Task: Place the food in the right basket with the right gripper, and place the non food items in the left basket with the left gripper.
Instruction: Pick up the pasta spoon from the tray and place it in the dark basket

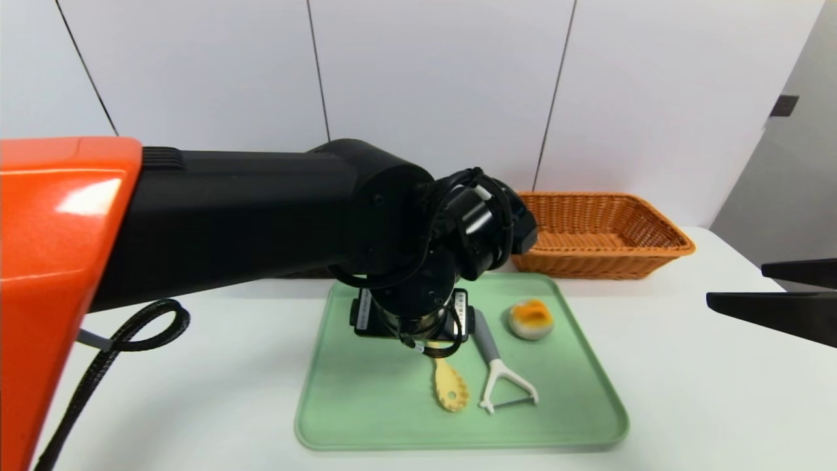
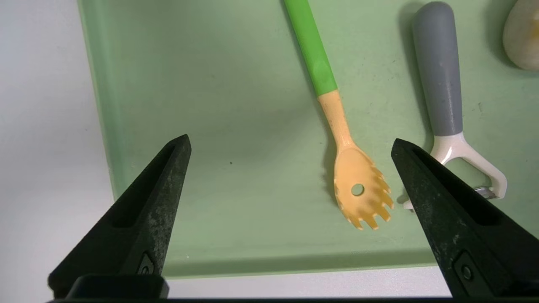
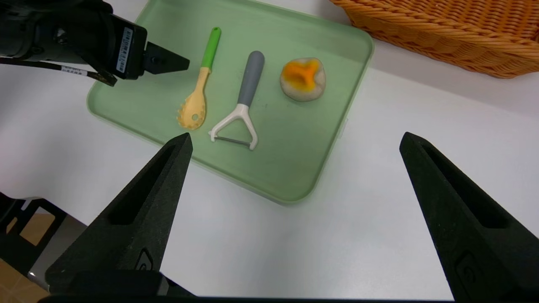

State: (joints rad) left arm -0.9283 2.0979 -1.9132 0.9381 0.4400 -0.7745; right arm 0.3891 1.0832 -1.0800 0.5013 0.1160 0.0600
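The pasta spoon's neck [image 2: 335, 117] is between the open fingers and the peeler is outside them, so my left gripper keeps going down and closes on that yellow neck [image 2: 337, 122].
On the green tray [image 1: 366, 405] lie a pasta spoon [image 1: 450, 389] with a green handle and yellow head, a grey-handled white peeler [image 1: 494, 360] and a pale bun [image 1: 531, 319] with an orange top. My left gripper [image 2: 290, 145] hangs open above the tray, with the spoon's head [image 2: 362, 189] below and between its fingers, close to one finger and untouched. The peeler [image 2: 440, 84] lies just outside that finger. My right gripper [image 3: 294, 139] is open and empty over the bare table off the tray's near right corner. The right basket [image 1: 601, 232] stands behind the tray. The left basket is hidden behind my left arm.
My left arm [image 1: 229, 216] reaches across the left and middle of the head view and covers the tray's back left part. The white table [image 1: 686, 392] runs to a wall close behind the basket. The table's front edge [image 3: 50, 202] shows in the right wrist view.
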